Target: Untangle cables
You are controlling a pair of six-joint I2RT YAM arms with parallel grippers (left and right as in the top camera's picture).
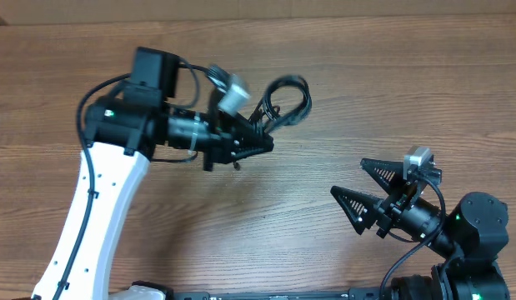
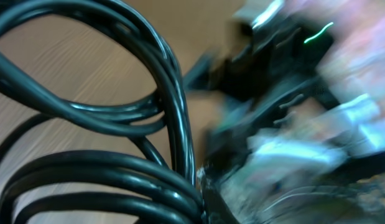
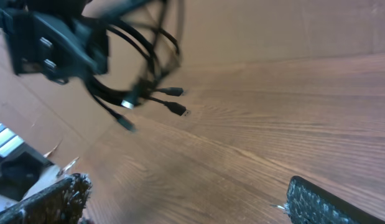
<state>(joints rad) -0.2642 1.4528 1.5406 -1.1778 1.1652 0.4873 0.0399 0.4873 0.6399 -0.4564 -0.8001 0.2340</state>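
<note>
I should bring the cables' loops (image 1: 278,122) across with my left gripper, because they hang out of reach of my right gripper. My right gripper will then be able to pinch the loops' loose end (image 1: 305,102).
The cables (image 1: 285,98) are a bundle of thin black loops, held above the wooden table (image 1: 341,75) by my left gripper (image 1: 259,143), which is shut on them. In the left wrist view the loops (image 2: 117,118) fill the left half and run into the pinch at the bottom (image 2: 208,200). In the right wrist view the bundle (image 3: 142,62) hangs at upper left with small plugs (image 3: 175,109) dangling free. My right gripper (image 1: 348,177) stands open and empty, lower right of the bundle, its fingers (image 3: 323,202) wide apart over bare wood.
The left arm's white link (image 1: 99,217) crosses the lower left of the table. The right arm's base (image 1: 474,233) sits at the lower right corner. A brown cardboard wall (image 3: 260,31) rises behind the table's far edge.
</note>
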